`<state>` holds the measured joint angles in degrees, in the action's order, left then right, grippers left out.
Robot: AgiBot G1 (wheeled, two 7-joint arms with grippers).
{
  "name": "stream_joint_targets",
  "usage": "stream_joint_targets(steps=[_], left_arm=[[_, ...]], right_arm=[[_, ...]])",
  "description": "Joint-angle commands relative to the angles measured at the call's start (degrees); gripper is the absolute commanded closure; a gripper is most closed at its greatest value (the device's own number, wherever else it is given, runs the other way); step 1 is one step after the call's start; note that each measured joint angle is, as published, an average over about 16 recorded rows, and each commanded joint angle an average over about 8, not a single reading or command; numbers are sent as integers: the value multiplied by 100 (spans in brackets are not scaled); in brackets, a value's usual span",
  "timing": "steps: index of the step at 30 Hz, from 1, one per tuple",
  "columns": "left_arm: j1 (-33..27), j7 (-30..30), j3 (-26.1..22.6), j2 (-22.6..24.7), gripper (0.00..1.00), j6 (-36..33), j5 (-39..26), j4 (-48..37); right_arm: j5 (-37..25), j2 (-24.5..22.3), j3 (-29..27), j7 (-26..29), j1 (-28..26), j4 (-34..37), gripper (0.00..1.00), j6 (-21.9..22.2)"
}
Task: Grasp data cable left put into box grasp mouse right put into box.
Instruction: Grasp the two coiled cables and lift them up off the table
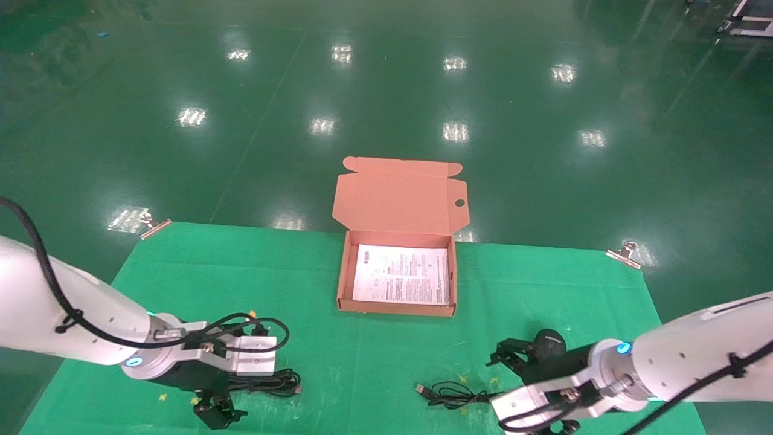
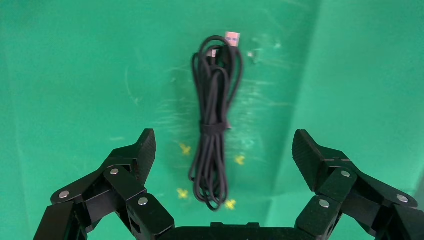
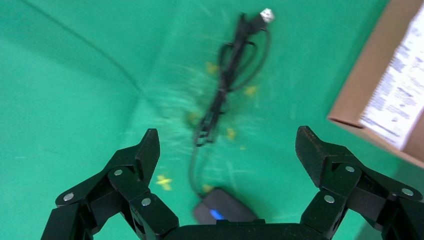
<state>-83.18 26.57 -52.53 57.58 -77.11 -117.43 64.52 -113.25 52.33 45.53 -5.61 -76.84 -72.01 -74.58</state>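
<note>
The data cable (image 2: pixel 216 92) passes lengthwise through the gap of the robot's open left gripper. The robot should keep moving down until the cable has the fingers on either side of its black strap (image 2: pixel 213 128), and then close them.
The data cable (image 2: pixel 214 125) is a long flat black coil on the green cloth; it also shows in the head view (image 1: pixel 275 382). My left gripper (image 2: pixel 223 136) is open above it, one finger on each side, not touching; it is at the table's near left (image 1: pixel 220 414). The black mouse (image 3: pixel 225 212) with its blue light lies close under my right gripper (image 3: pixel 227 132), which is open and straddles it. Its loose cord (image 1: pixel 453 396) runs left to a USB plug (image 3: pixel 266 15). The orange-brown box (image 1: pixel 341 284) stands open at the middle with a white sheet inside.
The box's lid (image 1: pixel 398 196) stands up at the far side. Metal clips (image 1: pixel 625 254) hold the green cloth at the far corners. Small yellow marks (image 2: pixel 185 149) dot the cloth by the cable.
</note>
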Motion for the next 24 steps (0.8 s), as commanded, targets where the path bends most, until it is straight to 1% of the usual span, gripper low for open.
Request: stream_joint_targets(steps=[1,3,8,11,16,24], left_arm=[[42,-88,12,62,0,167,-6,-262],[48,-211,24,136,0,307,7,-544],[29,-508,65,323,0,577,84,-1228],[22,-668,81,430,0,695,134,-1606],[2,-932,80,605,0,856,170,-2159],[-43,-1316,101,814,0,1079,237,-2815]], right_arm=[[-86,78,13,98,36,106,0,98],[-102,184,10,141,52,322,0,188],[112,501,-78,327,-6,1104,0,259],[221,692,-110,304,-74,1581,0,300],[233,951,-92,16,-152,2194,0,467],[56,1237,13,-547,-211,2899,0,829]])
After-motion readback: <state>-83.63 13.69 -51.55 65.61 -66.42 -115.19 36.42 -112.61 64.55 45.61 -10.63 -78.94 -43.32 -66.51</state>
